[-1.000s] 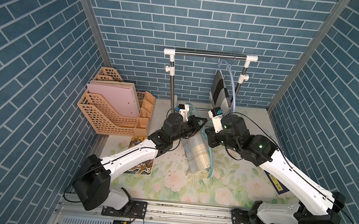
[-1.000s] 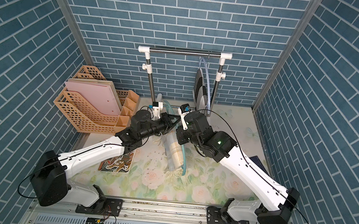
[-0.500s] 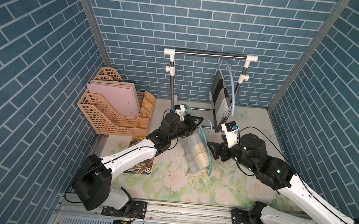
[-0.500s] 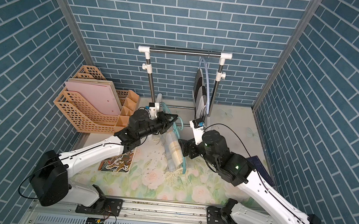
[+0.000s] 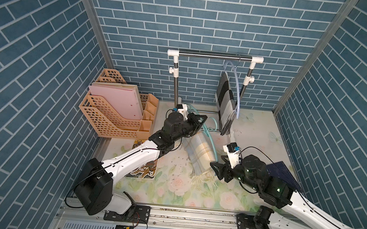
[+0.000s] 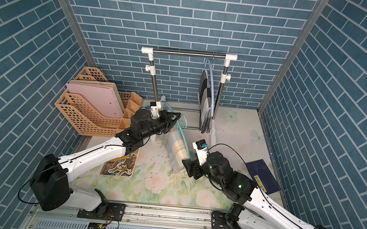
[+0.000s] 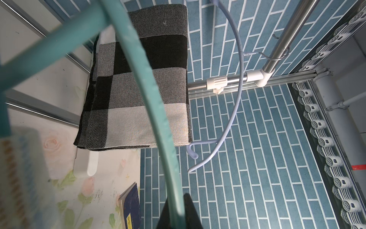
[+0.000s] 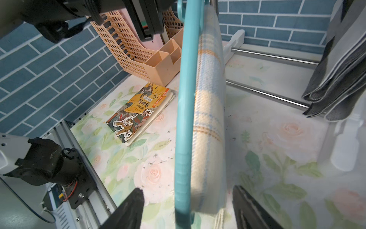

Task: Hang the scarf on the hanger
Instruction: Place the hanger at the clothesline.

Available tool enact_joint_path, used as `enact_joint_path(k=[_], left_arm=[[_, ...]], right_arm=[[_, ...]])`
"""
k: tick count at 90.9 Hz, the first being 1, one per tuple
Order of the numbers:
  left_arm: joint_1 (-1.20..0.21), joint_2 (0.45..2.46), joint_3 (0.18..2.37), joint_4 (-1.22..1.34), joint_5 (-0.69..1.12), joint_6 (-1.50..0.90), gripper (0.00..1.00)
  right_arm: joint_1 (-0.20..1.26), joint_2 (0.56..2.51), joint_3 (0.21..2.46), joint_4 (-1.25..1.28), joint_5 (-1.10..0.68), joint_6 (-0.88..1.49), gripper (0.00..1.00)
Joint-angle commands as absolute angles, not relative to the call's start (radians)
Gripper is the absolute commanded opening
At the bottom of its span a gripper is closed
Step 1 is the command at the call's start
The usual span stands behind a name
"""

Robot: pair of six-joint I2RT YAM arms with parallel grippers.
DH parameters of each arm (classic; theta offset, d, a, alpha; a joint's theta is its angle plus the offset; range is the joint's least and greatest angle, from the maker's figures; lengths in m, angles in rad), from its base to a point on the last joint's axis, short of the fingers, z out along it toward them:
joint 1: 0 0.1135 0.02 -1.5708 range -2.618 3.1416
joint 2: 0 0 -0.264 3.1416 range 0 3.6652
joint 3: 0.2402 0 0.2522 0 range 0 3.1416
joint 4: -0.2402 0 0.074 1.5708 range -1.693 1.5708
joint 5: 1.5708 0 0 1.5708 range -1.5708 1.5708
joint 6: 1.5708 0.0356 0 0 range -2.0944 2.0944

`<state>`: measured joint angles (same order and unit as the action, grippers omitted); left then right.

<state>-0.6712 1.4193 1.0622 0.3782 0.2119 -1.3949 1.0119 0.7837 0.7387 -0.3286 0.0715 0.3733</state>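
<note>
Next, I take the hanger's lower end (image 5: 215, 154) with my right gripper and hang the hanger up, because my left gripper is crowding the hanger's upper part (image 5: 206, 129), which has to reach the rack's bar.
A cream, blue and yellow plaid scarf (image 5: 200, 153) (image 6: 176, 146) (image 8: 210, 99) lies draped over a teal hanger (image 5: 212, 144) (image 6: 186, 144) (image 7: 156, 99) (image 8: 187, 99). My left gripper (image 5: 200, 121) (image 6: 174, 118) (image 7: 177, 210) is shut on the hanger's upper part and holds it tilted above the floral mat. My right gripper (image 5: 217, 171) (image 6: 187, 167) (image 8: 188, 192) is open at the scarf's lower, fringed end. The hanger's arm and the scarf's edge pass between its jaws without touching them.
A clothes rack (image 5: 213, 56) stands at the back, carrying a black-and-grey checked scarf (image 5: 224, 105) on a pale blue hanger (image 7: 235, 99). An orange file organiser (image 5: 113, 117) sits at the left. An illustrated book (image 5: 142, 170) and a dark blue book (image 5: 284, 177) lie on the mat.
My right gripper let go near the hanger's top, opened, and drew back toward the front right to the scarf's fringed end. The left gripper keeps its hold, almost unmoved.
</note>
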Motion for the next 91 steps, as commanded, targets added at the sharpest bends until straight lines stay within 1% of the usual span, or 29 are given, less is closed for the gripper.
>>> enact_joint_path(k=[1, 7, 14, 21, 29, 33, 37, 40, 44, 48, 52, 57, 59, 69, 75, 78, 87, 90, 91], left_arm=[[-0.663, 1.390, 1.098, 0.405, 0.193, -1.397, 0.00], [-0.664, 1.387, 1.099, 0.401, 0.188, -1.397, 0.00], [-0.662, 1.386, 1.100, 0.396, 0.187, -1.396, 0.00], [-0.660, 1.386, 1.100, 0.394, 0.188, -1.396, 0.00], [-0.660, 1.383, 1.101, 0.394, 0.191, -1.397, 0.00], [-0.660, 1.382, 1.100, 0.394, 0.189, -1.397, 0.00], [-0.660, 1.379, 1.101, 0.395, 0.188, -1.397, 0.00], [-0.660, 1.378, 1.102, 0.393, 0.189, -1.397, 0.00], [-0.660, 1.376, 1.104, 0.391, 0.187, -1.398, 0.00], [-0.660, 1.373, 1.105, 0.389, 0.185, -1.399, 0.00], [-0.660, 1.371, 1.107, 0.386, 0.183, -1.397, 0.00], [-0.659, 1.368, 1.109, 0.383, 0.180, -1.397, 0.00], [-0.658, 1.367, 1.110, 0.383, 0.178, -1.397, 0.00], [-0.658, 1.367, 1.113, 0.379, 0.181, -1.396, 0.00], [-0.659, 1.367, 1.114, 0.379, 0.183, -1.396, 0.00], [-0.658, 1.366, 1.113, 0.379, 0.184, -1.396, 0.00], [-0.658, 1.363, 1.106, 0.379, 0.182, -1.395, 0.00], [-0.659, 1.362, 1.103, 0.381, 0.184, -1.394, 0.00], [-0.658, 1.362, 1.102, 0.381, 0.184, -1.393, 0.00]], right_arm=[[1.027, 0.784, 0.729, -0.262, 0.111, 0.400, 0.59], [1.028, 0.775, 0.722, -0.251, 0.125, 0.400, 0.46], [1.029, 0.768, 0.728, -0.253, 0.139, 0.397, 0.35], [1.029, 0.768, 0.736, -0.261, 0.148, 0.396, 0.22], [1.030, 0.787, 0.758, -0.282, 0.152, 0.396, 0.12], [1.030, 0.799, 0.769, -0.291, 0.151, 0.395, 0.10], [1.030, 0.807, 0.775, -0.295, 0.155, 0.395, 0.11], [1.029, 0.819, 0.779, -0.301, 0.156, 0.396, 0.16], [1.030, 0.834, 0.785, -0.307, 0.161, 0.397, 0.32], [1.029, 0.843, 0.783, -0.310, 0.171, 0.399, 0.41], [1.030, 0.850, 0.777, -0.308, 0.183, 0.404, 0.45], [1.029, 0.854, 0.766, -0.302, 0.191, 0.409, 0.45], [1.030, 0.854, 0.762, -0.300, 0.194, 0.410, 0.44], [1.030, 0.840, 0.741, -0.281, 0.206, 0.414, 0.31], [1.029, 0.844, 0.742, -0.284, 0.212, 0.414, 0.28], [1.029, 0.846, 0.742, -0.287, 0.216, 0.414, 0.23], [1.029, 0.834, 0.744, -0.276, 0.228, 0.412, 0.05], [1.030, 0.829, 0.748, -0.270, 0.229, 0.409, 0.00], [1.029, 0.827, 0.750, -0.269, 0.230, 0.408, 0.00]])
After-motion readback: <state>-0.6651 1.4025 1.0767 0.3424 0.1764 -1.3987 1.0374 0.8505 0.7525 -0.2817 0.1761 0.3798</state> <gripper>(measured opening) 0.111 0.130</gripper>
